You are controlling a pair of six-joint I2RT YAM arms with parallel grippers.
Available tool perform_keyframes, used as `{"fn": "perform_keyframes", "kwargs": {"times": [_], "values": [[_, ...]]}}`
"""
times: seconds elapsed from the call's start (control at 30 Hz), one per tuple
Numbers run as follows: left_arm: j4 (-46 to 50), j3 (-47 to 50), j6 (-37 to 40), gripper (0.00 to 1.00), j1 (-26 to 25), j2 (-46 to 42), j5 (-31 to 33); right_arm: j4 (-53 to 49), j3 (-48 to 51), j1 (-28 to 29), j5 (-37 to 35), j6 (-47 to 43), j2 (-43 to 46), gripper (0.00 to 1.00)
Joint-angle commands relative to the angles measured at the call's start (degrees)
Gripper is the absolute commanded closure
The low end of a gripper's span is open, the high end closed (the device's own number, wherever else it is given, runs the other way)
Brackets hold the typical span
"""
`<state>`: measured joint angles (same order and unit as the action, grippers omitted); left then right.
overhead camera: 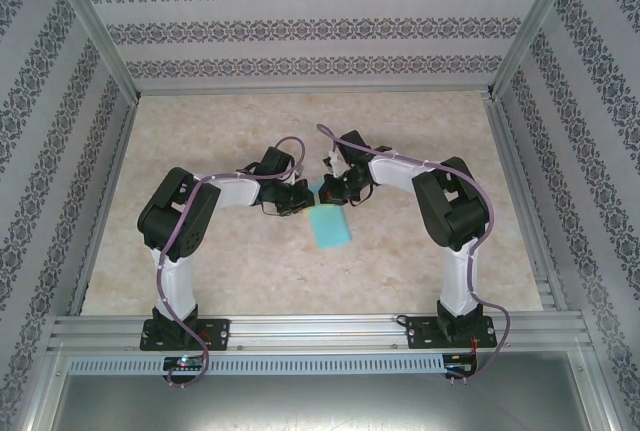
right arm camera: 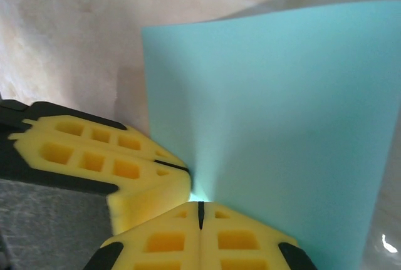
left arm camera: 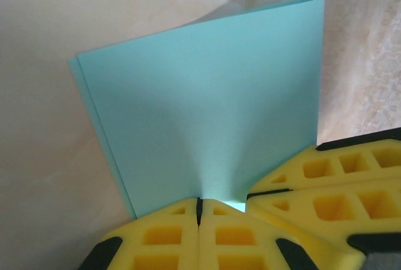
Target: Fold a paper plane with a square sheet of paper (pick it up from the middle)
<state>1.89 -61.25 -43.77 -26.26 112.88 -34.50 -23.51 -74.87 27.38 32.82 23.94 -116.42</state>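
Note:
My right gripper should press along the doubled sheet's folded edge, which gapes at its far corner (left arm camera: 317, 3), to the folded edge's near end (overhead camera: 345, 240) while my left gripper stays put.
The teal square sheet of paper (overhead camera: 332, 224) is doubled over, its two layers showing along the left edge in the left wrist view. It is held up above the table's middle. My left gripper (overhead camera: 303, 197) is shut on its near edge (left arm camera: 207, 107), the jaws (left arm camera: 200, 202) pressed together with the paper pinched at their tips. My right gripper (overhead camera: 330, 189) is shut on the same edge right beside it (right arm camera: 200, 206), the sheet (right arm camera: 276, 126) spreading away from both. Each wrist view has the other gripper's yellow fingers (left arm camera: 326, 182) (right arm camera: 106, 157) touching close by. A paper plane is out of view.
The marble-patterned table (overhead camera: 230, 131) spreads under the arms. Aluminium frame rails (overhead camera: 310, 329) and patterned walls (overhead camera: 300, 21) bound it on all sides. Both arms bend inward, with their elbows (overhead camera: 175, 206) (overhead camera: 455, 201) out to the sides.

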Motion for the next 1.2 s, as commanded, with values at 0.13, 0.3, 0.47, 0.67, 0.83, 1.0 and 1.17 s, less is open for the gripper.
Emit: {"fn": "perform_keyframes", "kwargs": {"times": [0.13, 0.3, 0.47, 0.67, 0.83, 1.0, 1.17], "values": [[12.69, 5.43, -0.14, 1.0, -1.24, 6.99, 11.09, -1.67, 4.18, -2.9, 1.21, -3.69, 0.79, 1.0], [13.43, 5.84, 0.13, 1.0, -1.15, 7.01, 11.96, 0.65, 9.76, -4.68, 0.8, -3.31, 3.13, 1.0], [13.42, 5.68, 1.36, 1.0, -1.06, 7.09, 11.84, 2.98, 14.99, -7.39, 0.7, -2.55, 7.96, 1.0], [14.72, 2.75, 8.05, 1.0, -0.72, 7.2, 11.25, 7.69, 15.65, -6.98, 3.28, 1.61, 13.92, 1.0], [16.7, -0.29, 13.03, 1.0, -0.45, 7.33, 10.88, 12.88, 13.07, -2.54, 3.8, 6.1, 10.96, 1.0], [17.45, -1.67, 14.0, 1.0, -0.41, 8.27, 9.66, 15.27, 11.59, -0.79, 4.14, 8.52, 5.92, 1.0], [18.03, -1.6, 13.03, 1.0, -0.37, 8.41, 10.28, 15.08, 14.98, -0.92, 4.09, 8.35, 5.91, 1.0]]}}
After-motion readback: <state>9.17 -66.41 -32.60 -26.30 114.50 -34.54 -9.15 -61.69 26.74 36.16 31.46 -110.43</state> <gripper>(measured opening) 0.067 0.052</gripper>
